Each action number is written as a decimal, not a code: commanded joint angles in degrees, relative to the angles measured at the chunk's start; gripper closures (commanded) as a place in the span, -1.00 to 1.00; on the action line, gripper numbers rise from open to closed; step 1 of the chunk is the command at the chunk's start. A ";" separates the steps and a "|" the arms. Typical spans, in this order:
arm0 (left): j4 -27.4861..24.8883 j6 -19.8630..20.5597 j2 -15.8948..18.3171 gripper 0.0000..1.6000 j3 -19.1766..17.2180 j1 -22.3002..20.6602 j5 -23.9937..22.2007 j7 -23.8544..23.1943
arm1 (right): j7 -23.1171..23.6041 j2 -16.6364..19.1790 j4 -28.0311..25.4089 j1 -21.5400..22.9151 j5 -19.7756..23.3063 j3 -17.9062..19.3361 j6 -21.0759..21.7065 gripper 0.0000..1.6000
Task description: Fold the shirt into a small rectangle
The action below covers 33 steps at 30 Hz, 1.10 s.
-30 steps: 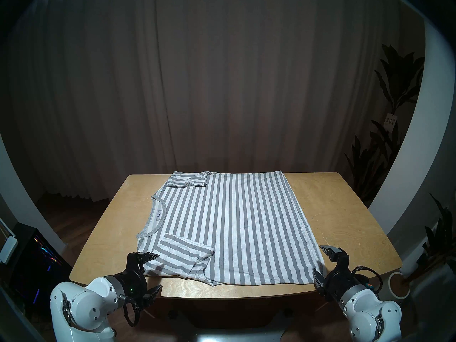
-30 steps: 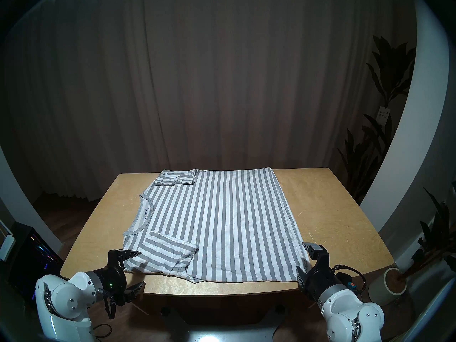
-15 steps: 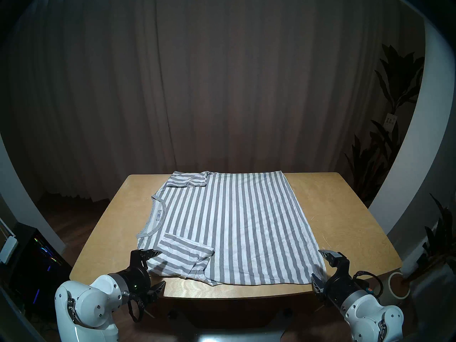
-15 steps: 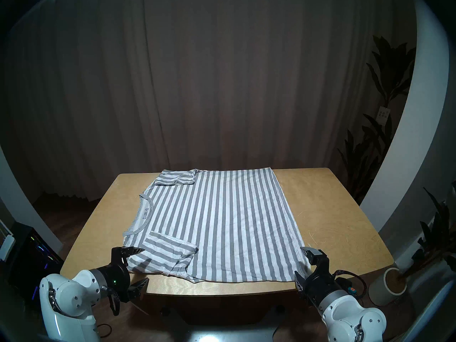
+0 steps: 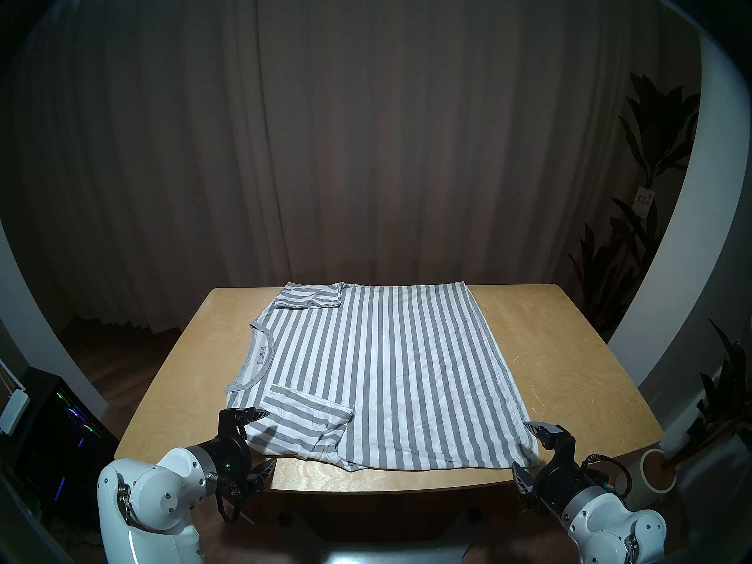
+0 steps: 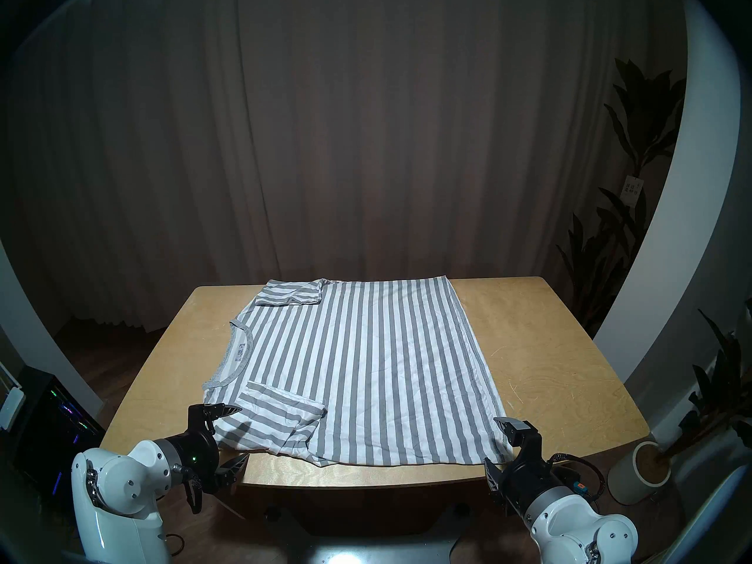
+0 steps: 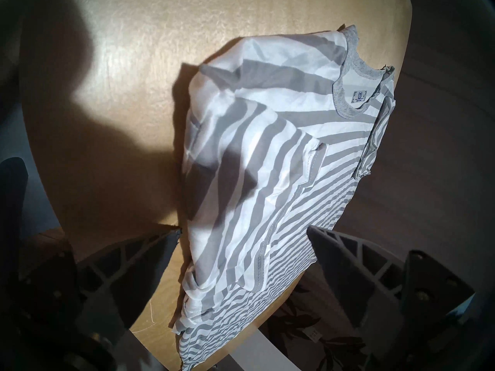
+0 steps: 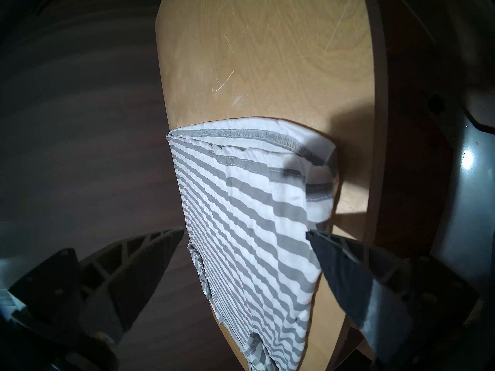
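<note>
The gaping hem [image 8: 252, 141] is closed at its near corner, so both layers of the shirt should come along together when I lift that hem corner [image 5: 529, 456] and fold it over.
The grey-and-white striped shirt [image 5: 386, 372] [image 6: 358, 368] lies flat on the wooden table [image 5: 569, 368], with its grey neckband [image 5: 260, 359] to the left and its hem to the right. Both sleeves are folded onto the body. My left gripper [image 5: 270, 437] [image 6: 244, 432] [image 7: 243, 230] is open at the shirt's near left shoulder corner [image 7: 267, 175], one finger over the cloth and one by the table's front edge. My right gripper [image 5: 519, 444] [image 6: 490, 440] [image 8: 244, 231] is open around the near right hem corner [image 8: 254, 215]. Neither grips the cloth.
A dark curtain hangs behind the table. A round plant pot [image 5: 657, 469] and tall plants stand on the floor to the right. A computer tower with coloured lights [image 5: 61, 429] sits on the floor to the left.
Both arms have moved inward toward the shirt's near corners: the left gripper to the right over the shoulder, the right gripper left and lower at the hem. Both stayed open. The shirt has not moved.
</note>
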 commanded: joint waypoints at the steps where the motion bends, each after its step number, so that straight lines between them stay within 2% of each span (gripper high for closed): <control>1: 0.55 -0.07 0.47 -1.00 0.58 -1.18 0.69 0.02 | -0.72 -0.38 -0.94 0.19 -0.02 0.21 -0.68 -1.00; 14: 2.09 -0.46 1.64 -1.00 1.88 -2.07 3.00 0.58 | -1.35 -0.47 1.20 2.72 -0.60 -0.17 -2.32 -1.00; 22: 2.46 -1.07 2.82 -1.00 2.01 -2.84 1.42 4.04 | -3.88 -0.47 1.19 3.55 -2.95 -1.02 -4.31 -1.00; 33: 1.48 -2.04 3.17 -1.00 2.00 -2.55 -0.37 6.89 | -7.35 0.21 1.01 4.50 -3.85 -1.30 -4.63 -1.00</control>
